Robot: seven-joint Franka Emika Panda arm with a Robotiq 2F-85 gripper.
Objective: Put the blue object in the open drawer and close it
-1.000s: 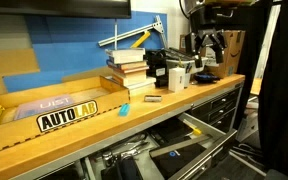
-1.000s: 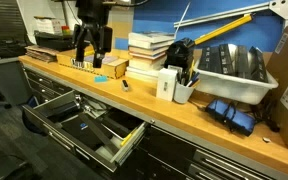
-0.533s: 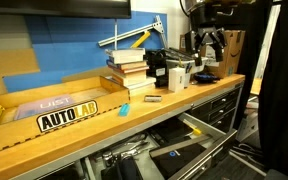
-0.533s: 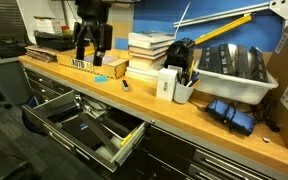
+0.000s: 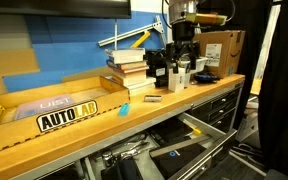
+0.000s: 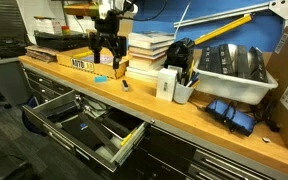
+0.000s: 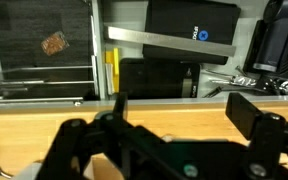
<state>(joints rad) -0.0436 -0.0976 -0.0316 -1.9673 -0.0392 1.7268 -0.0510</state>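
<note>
The blue object is lying clear of the AUTOLAB box. So I should go on moving my open gripper toward the blue object until the gripper's fingers are on both sides of it, before I close them.
The blue object [image 5: 124,108] is a small blue block lying on the wooden bench top; it also shows in an exterior view [image 6: 101,79]. My gripper [image 6: 107,60] hangs open and empty a little above the bench, off to one side of the block, and appears in both exterior views [image 5: 184,50]. In the wrist view my two dark fingers [image 7: 184,112] are spread wide over bare wood, and the block is not in that view. The open drawer [image 6: 46,116] is pulled out below the bench edge, dark inside, and shows in both exterior views [image 5: 184,152].
A stack of books [image 6: 149,50] and a yellow AUTOLAB box [image 5: 64,112] stand on the bench. A small white device with a dark end [image 6: 125,85] lies near the block. A white cup with pens [image 6: 183,88] and a white bin [image 6: 234,72] stand further along.
My arm has moved in from over the open drawer toward the bench top, and my gripper now hangs lower, off to one side of the blue block. The block and the drawer have not moved.
</note>
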